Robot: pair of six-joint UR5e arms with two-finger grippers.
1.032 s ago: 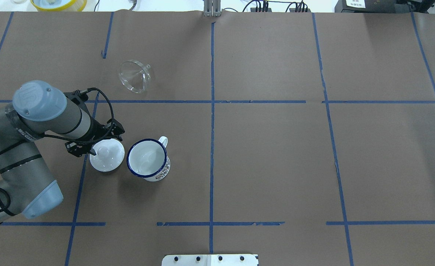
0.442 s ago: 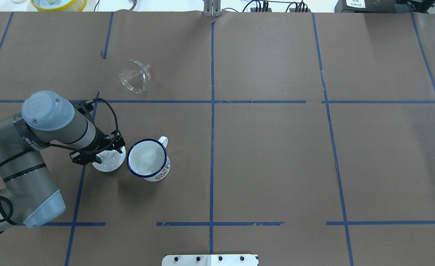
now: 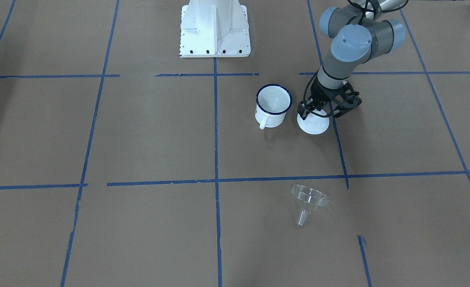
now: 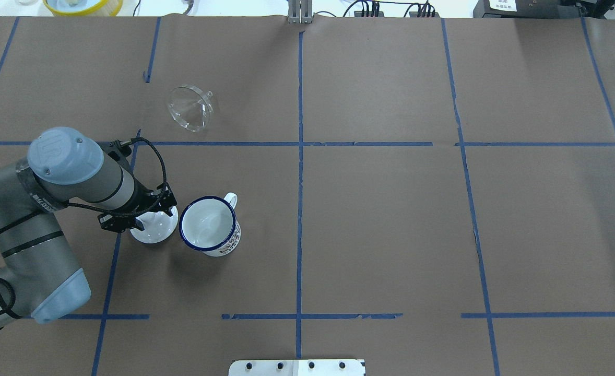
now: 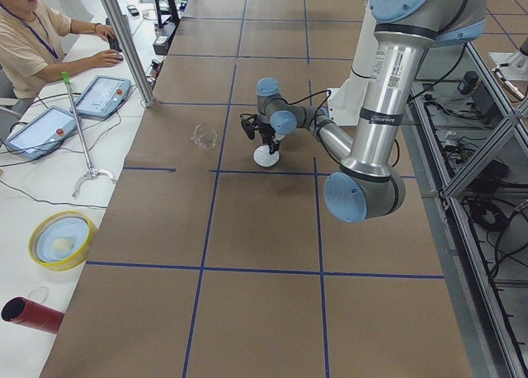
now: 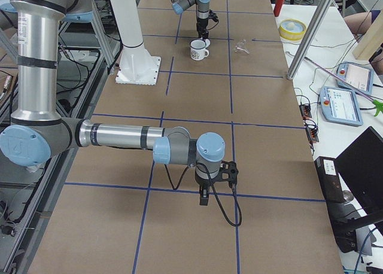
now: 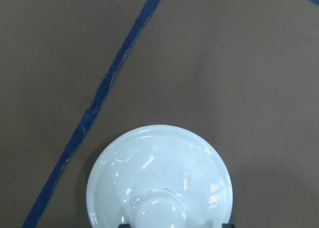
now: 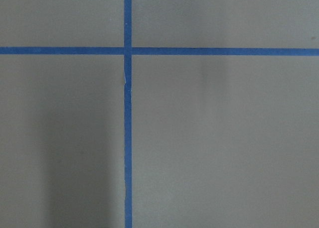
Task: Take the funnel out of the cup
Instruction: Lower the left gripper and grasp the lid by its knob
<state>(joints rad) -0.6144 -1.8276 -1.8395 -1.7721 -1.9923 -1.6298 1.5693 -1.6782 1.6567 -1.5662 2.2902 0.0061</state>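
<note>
The white domed lid (image 3: 313,124) and the cup's blue rim (image 3: 273,113) are about the same width, so the lid will cover the whole opening of the cup when I lower it.
The clear funnel (image 4: 190,108) lies on its side on the brown paper, apart from the cup; it also shows in the front view (image 3: 310,199). The white cup with a blue rim (image 4: 209,224) stands upright and empty (image 3: 273,104). My left gripper (image 4: 145,216) is open and low over a white domed lid (image 4: 157,228) beside the cup. In the left wrist view its fingertips stand either side of the lid's knob (image 7: 158,208). My right gripper (image 6: 204,197) shows only in the exterior right view, far from these things; it is wide open above the table.
Blue tape lines cross the brown paper. The white robot base (image 3: 215,28) stands behind the cup. A yellow bowl (image 4: 83,5) sits off the table's far left corner. An operator (image 5: 33,40) sits at tablets beside the table.
My left arm has moved over the lid and come down, so the gripper now covers the lid's knob. The funnel, cup and lid have not moved.
</note>
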